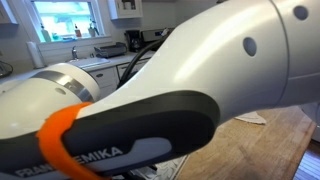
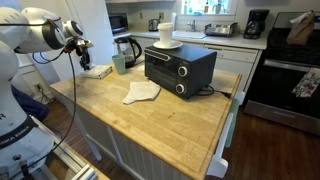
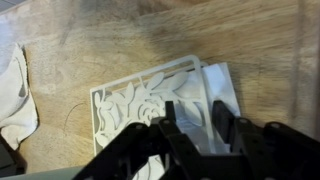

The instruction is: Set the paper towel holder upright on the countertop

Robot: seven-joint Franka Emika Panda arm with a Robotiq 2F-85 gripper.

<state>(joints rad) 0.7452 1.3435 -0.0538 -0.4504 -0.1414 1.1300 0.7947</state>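
Observation:
Next, my gripper will close almost fully and lift clear, but the paper towel holder [image 3: 145,100] will stay lying flat on the table.
The cream-white paper towel holder [image 3: 135,108] with its lace-like pattern lies flat on the wooden countertop [image 3: 120,40]. In the wrist view my gripper [image 3: 192,108] hovers over its right part, fingers apart, with a plain white edge of the holder showing between them. In an exterior view the holder [image 2: 98,71] lies at the far left corner of the countertop [image 2: 170,125], and my gripper [image 2: 80,46] hangs a little above and beside it, holding nothing. In the remaining exterior view my own arm hides most of the holder and the gripper.
A black toaster oven [image 2: 178,67] with a white cup [image 2: 166,34] on top stands mid-counter. A beige cloth [image 2: 141,92] lies in front of it. A kettle [image 2: 126,49] and a green cup [image 2: 119,63] stand near the holder. A cloth [image 3: 15,95] lies beside the holder.

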